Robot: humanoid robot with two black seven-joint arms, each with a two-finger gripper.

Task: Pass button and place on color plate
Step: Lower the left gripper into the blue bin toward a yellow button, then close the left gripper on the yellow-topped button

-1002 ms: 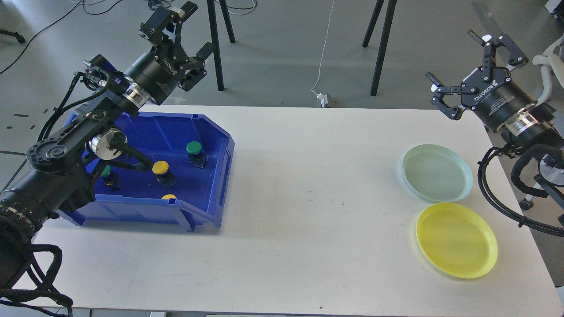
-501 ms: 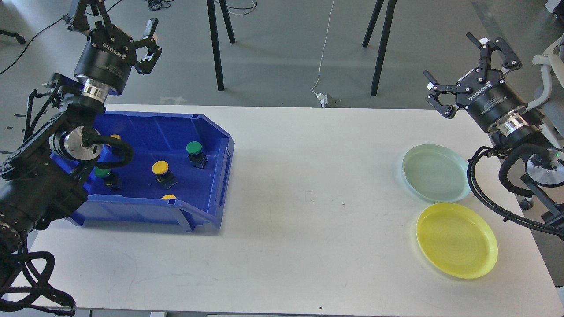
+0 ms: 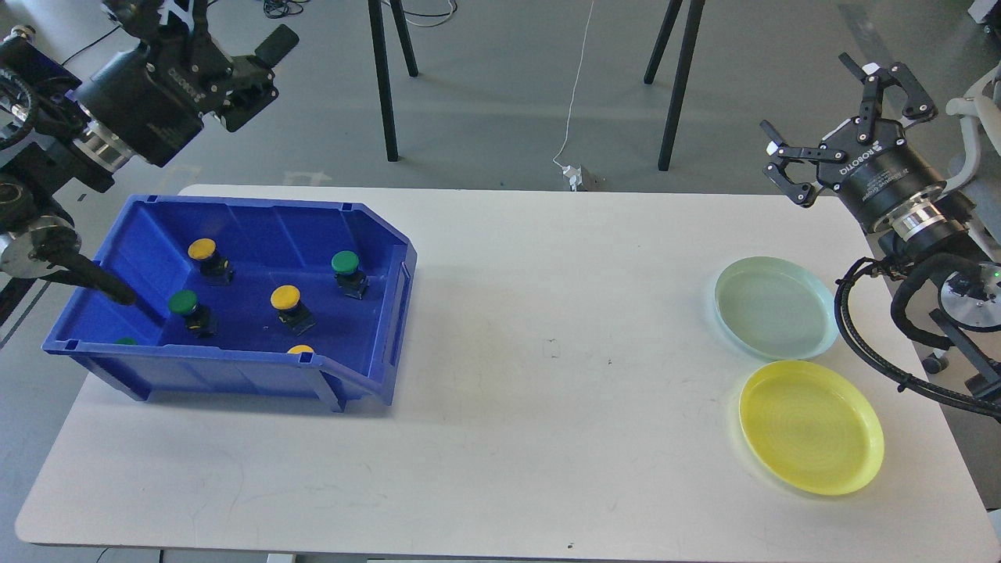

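The yellow cap is connected in line to a dark body standing clear (image 3: 299, 322), so I expect the whole button (image 3: 292, 310) to come up stiffly when I lift it.
A blue bin (image 3: 383, 313) stands on the left of the white table. It holds several push buttons: a yellow one (image 3: 202, 249), a green one (image 3: 345, 263), a yellow one (image 3: 285, 297) and a green one (image 3: 183, 303). Two more, yellow (image 3: 300, 349) and green (image 3: 125, 341), are half hidden by the front wall. A pale green plate (image 3: 776, 306) and a yellow plate (image 3: 811, 426) lie at the right, both empty. My left gripper (image 3: 205, 23) is open and empty, high behind the bin's left end. My right gripper (image 3: 805, 92) is open and empty, above the table's far right corner.
The table's (image 3: 547, 407) middle is bare white surface between the bin and the plates. Black tripod legs (image 3: 383, 78) and a cable with a plug (image 3: 575, 172) stand on the floor behind the far edge. A chair part (image 3: 974, 117) is at the far right.
My left arm has swung up and left, off the bin, uncovering the bin's left part and more buttons. My right gripper has barely shifted. Both stay open.
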